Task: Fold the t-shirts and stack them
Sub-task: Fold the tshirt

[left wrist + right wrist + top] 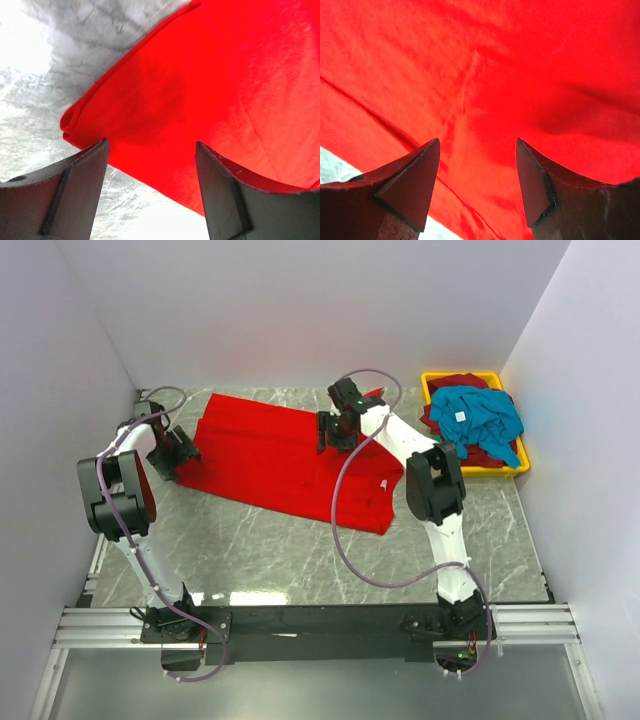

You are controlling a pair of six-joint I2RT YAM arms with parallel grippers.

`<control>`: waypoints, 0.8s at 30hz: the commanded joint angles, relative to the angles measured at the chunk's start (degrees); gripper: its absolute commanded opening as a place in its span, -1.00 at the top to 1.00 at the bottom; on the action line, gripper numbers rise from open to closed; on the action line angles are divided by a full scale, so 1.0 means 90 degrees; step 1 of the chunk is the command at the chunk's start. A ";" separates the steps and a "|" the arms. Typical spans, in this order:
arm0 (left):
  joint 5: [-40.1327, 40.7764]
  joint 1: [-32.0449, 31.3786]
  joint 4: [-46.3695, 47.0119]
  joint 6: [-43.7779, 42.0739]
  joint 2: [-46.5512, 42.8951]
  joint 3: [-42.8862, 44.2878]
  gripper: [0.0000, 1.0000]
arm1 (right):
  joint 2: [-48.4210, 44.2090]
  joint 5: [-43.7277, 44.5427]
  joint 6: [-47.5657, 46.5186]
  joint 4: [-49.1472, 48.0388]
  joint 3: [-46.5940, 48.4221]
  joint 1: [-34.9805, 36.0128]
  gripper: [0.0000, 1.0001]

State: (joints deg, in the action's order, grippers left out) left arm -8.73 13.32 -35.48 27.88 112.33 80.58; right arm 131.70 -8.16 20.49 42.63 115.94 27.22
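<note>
The robot's left gripper and right gripper should press down on the t-shirt's cloth [225,462] and pull it closer before folding, because the red t-shirt's far edge [260,408] lies near the back wall.
A large bright red t-shirt [280,455] lies spread on the marble table, folded lengthwise. My left gripper [178,452] is open and empty at the shirt's left edge; its wrist view shows the folded red corner [210,90] just beyond the open jaws [151,145]. My right gripper [335,430] is open and empty above the shirt's upper right part; the red cloth [485,75] fills that view between the fingertips [478,142]. A teal-blue shirt with a white tag [478,418] lies on a dark maroon one [470,385] in the bin. No green shirt shows.
A yellow plastic bin [520,468] stands at the back right corner, holding the other shirts. White walls close in the left, back and right sides. Purple cables loop from both arms over the table [260,550].
</note>
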 commanded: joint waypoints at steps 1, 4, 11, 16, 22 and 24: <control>0.0110 -0.0093 -0.0061 -0.0090 -0.0323 0.0441 -0.50 | -0.0950 0.0125 -0.0021 -0.0430 -0.0623 -0.0027 -0.39; 0.0150 -0.0239 -0.0022 -0.0080 -0.0353 0.0617 -0.50 | -0.1361 0.0175 0.0018 -0.0567 -0.1287 -0.0036 -0.40; -0.0259 -0.0718 0.0348 0.0066 0.0037 0.0823 -0.51 | -0.2016 0.0126 0.0223 -0.1045 -0.2832 -0.0027 -0.40; -0.0719 -0.0738 0.0700 0.0047 0.0301 0.0560 -0.50 | -0.2114 0.0106 0.0321 -0.1221 -0.3457 -0.0027 -0.39; -0.0671 -0.0728 0.0915 -0.0041 0.0243 -0.0055 -0.50 | -0.2192 0.0067 0.0399 -0.1397 -0.4052 -0.0027 -0.39; -0.0602 -0.0728 0.0877 -0.0041 0.0185 -0.0318 -0.49 | -0.2231 0.0057 0.0418 -0.1455 -0.4219 -0.0036 -0.39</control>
State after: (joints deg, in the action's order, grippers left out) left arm -13.91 6.72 -28.29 28.16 114.98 80.55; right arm 114.04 -7.42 23.35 31.51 80.29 27.22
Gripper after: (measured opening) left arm 0.743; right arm 0.695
